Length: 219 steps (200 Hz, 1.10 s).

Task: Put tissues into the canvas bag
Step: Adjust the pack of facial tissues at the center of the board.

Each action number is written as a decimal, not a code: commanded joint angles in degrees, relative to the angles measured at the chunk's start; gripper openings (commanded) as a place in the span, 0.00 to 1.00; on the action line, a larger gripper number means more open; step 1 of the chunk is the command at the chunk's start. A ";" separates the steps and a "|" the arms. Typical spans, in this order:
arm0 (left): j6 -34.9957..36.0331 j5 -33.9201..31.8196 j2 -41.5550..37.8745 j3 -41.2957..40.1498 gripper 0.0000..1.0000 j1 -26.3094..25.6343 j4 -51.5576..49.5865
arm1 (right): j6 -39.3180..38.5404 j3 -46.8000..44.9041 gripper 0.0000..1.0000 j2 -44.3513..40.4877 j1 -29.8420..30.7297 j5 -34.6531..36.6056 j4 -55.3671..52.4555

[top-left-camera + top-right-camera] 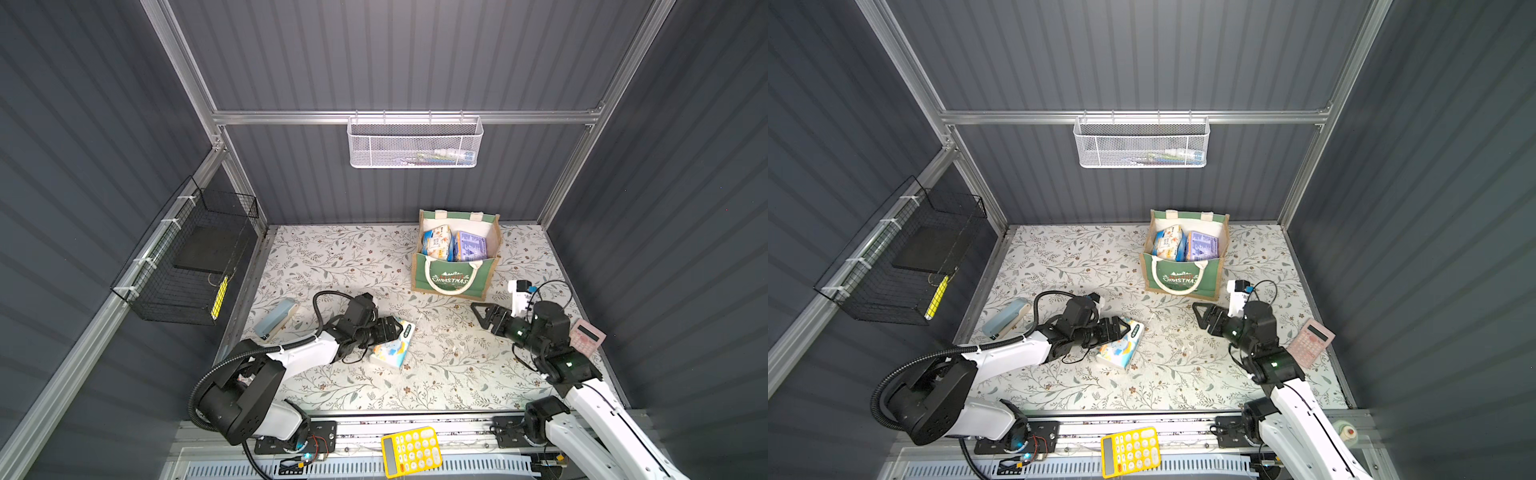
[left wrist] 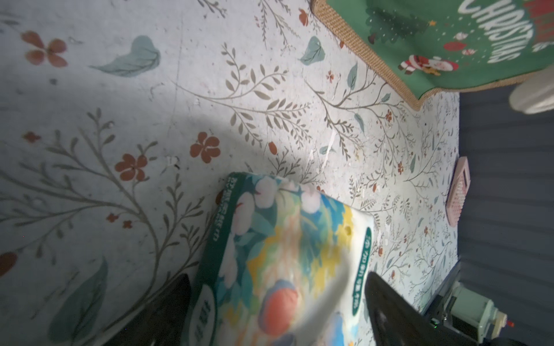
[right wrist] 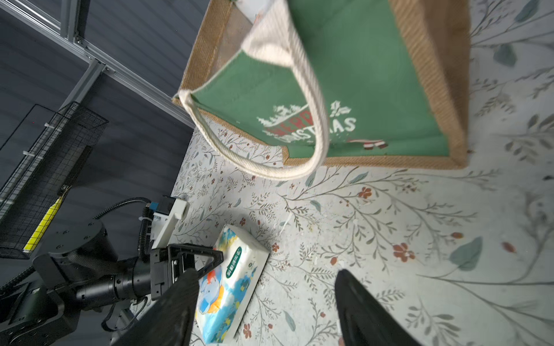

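Observation:
Next, I brace the pack's far long side [image 1: 407, 346] with my right gripper and help straighten the pack before my left gripper lifts, because the cartoon-printed pack [image 1: 391, 353] lies crooked under my left gripper.
The canvas bag [image 1: 453, 278] [image 1: 1183, 279] stands upright at the back right of the table, with its green front towards me. Two tissues stand inside it: a white-blue-orange pack [image 1: 436, 243] and a purple-white pack [image 1: 471, 246]. A cartoon-printed pack [image 1: 395, 347] [image 2: 284, 233] [image 3: 236, 278] lies mid-table. My left gripper [image 1: 395, 328] [image 2: 278, 275] straddles its far end, with a finger against each long side. A light blue pack [image 1: 276, 318] lies by the left edge. My right gripper [image 1: 480, 316] [image 3: 266, 271] hovers open in front of the bag, with nothing in it.
A pink calculator [image 1: 588, 336] lies by the right wall beside my right arm. A yellow calculator [image 1: 411, 451] sits on the front rail. A white mesh basket [image 1: 415, 143] hangs on the back wall and a black wire basket [image 1: 187, 257] on the left wall.

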 commanded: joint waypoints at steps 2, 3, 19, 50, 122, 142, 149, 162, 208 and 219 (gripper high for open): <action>-4.52 0.87 0.97 -1.15 0.90 -1.23 5.08 | 9.60 -5.35 0.71 0.48 6.86 6.59 6.96; -4.65 0.90 1.05 -1.15 0.90 -1.32 5.24 | 9.95 -5.62 0.70 0.57 7.19 6.73 7.42; -5.66 1.03 1.83 -1.43 0.90 -2.15 6.80 | 14.54 -9.39 0.68 2.82 12.56 9.65 14.35; -2.64 -0.94 -1.21 -1.46 0.92 -2.15 2.88 | 17.70 -10.25 0.67 10.40 22.94 16.01 21.69; 10.14 -0.05 -7.85 0.63 0.98 1.76 -13.24 | 22.62 -5.21 0.63 32.96 33.61 15.75 37.11; 12.62 2.12 -8.69 0.66 0.98 2.64 -15.00 | 24.45 -3.66 0.60 38.54 34.67 14.68 40.60; 13.22 2.82 -8.73 0.56 0.98 2.79 -15.55 | 25.39 -3.52 0.59 40.06 34.76 14.56 42.16; 13.77 4.86 -8.50 0.28 0.97 2.82 -15.43 | 26.52 -3.45 0.57 42.77 34.85 14.02 45.04; 9.39 12.08 -5.62 -2.54 0.92 2.11 -7.26 | 27.31 -1.94 0.52 47.98 34.47 14.22 47.58; 8.03 12.52 -4.93 -2.97 0.92 1.35 -4.94 | 27.34 -1.88 0.50 48.86 33.79 13.80 48.47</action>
